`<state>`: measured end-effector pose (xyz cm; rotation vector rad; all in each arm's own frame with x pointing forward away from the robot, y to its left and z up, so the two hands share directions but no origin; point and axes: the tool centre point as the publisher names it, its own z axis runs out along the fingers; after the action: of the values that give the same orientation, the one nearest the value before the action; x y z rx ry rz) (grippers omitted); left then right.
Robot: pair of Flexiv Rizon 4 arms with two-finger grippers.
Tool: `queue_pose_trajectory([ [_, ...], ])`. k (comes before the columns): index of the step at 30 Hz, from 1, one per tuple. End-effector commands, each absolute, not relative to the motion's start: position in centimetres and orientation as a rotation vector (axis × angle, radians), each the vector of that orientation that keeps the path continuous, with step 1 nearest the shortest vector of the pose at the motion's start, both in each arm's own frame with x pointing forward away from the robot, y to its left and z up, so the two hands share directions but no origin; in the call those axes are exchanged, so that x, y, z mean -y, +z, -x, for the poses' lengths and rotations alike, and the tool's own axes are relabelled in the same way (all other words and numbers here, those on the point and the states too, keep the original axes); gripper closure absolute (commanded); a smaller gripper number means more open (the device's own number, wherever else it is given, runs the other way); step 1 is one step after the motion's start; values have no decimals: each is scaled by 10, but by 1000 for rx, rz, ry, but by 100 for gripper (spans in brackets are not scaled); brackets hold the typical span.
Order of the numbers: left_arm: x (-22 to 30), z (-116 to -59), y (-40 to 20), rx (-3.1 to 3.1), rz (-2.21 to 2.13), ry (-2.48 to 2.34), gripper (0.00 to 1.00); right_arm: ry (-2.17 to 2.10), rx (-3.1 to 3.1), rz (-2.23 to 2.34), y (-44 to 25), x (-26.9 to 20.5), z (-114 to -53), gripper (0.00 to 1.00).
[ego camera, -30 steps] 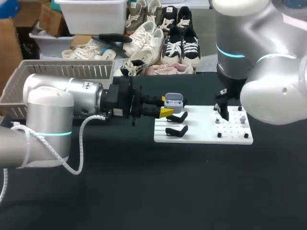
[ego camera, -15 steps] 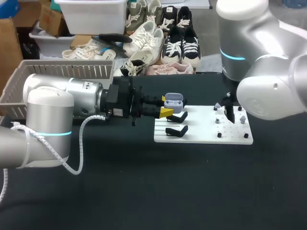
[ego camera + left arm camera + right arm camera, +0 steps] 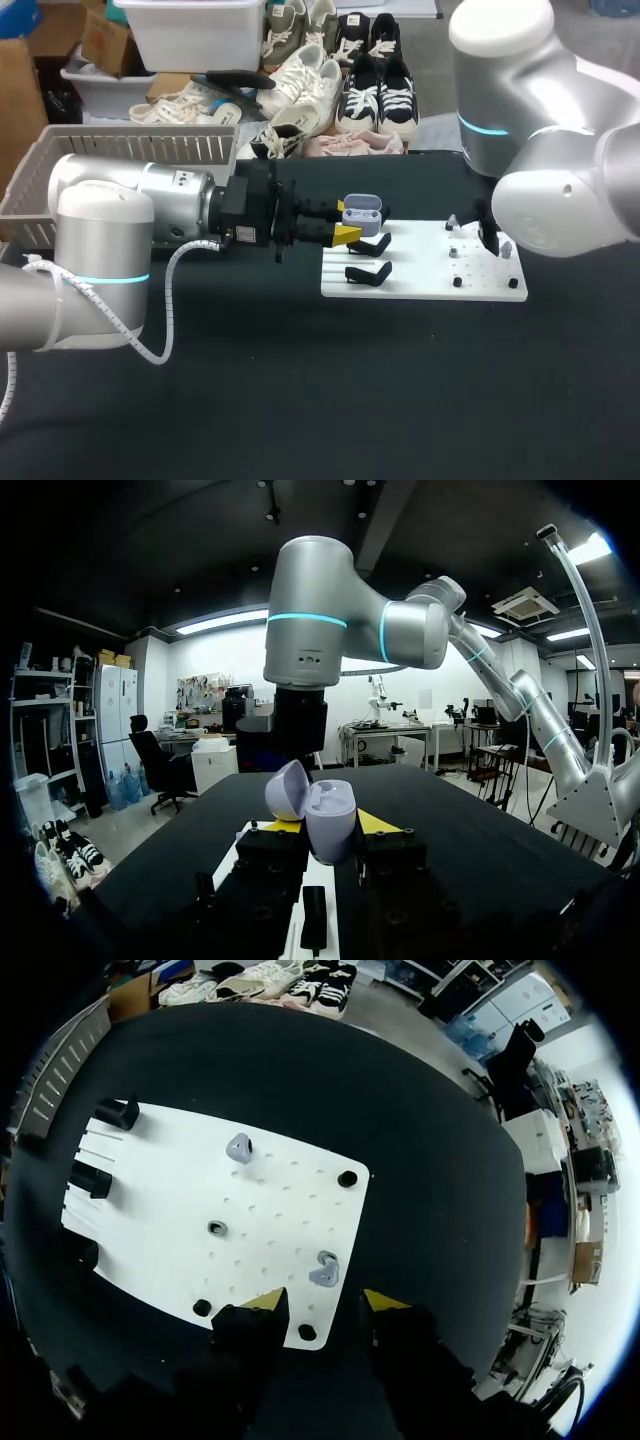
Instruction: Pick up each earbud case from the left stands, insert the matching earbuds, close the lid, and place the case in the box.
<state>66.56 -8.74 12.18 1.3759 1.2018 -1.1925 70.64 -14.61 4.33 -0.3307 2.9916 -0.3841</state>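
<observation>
A grey peg (image 3: 326, 1257) can be seen behind the nearer lavender earbud (image 3: 324, 1274). The earbud will come off when I lift it, and the peg will stay standing.
My left gripper (image 3: 347, 234) is shut on a lavender earbud case (image 3: 360, 212) with its lid up, held just above the left edge of the white board (image 3: 420, 282). In the left wrist view the case (image 3: 318, 820) sits between the yellow-tipped fingers (image 3: 375, 822). My right gripper (image 3: 325, 1303) hangs open over the board's right part, and a lavender earbud (image 3: 323, 1271) lies just ahead of its tips, untouched. A second earbud (image 3: 238, 1146) rests farther along the board. In the head view my right gripper (image 3: 487, 235) is largely hidden by its own arm.
Three black stands (image 3: 370, 245) (image 3: 367, 273) occupy the board's left side. A grey peg (image 3: 217, 1228) and black corner pegs (image 3: 347, 1178) stick up from the board. A slatted basket (image 3: 120, 150) stands at the table's back left.
My right arm has shifted to the right across the board, and its fingers have drawn closer together. The left arm and the case have stayed put.
</observation>
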Motion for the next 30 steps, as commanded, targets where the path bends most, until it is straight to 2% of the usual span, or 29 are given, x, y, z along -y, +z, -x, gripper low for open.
queue_pose_trajectory([
  [1,88,-664,121,-1203,-1372,-1187,100,-401,-2991,326,41,142,-707,55],
  [8,88,-664,121,-1203,-1372,-1187,100,-459,-2974,295,38,144,-710,56],
  [13,88,-664,121,-1203,-1372,-1187,100,-477,-2968,285,37,144,-713,62],
  [30,88,-664,121,-1203,-1372,-1187,100,-510,-2982,280,29,149,-718,63],
])
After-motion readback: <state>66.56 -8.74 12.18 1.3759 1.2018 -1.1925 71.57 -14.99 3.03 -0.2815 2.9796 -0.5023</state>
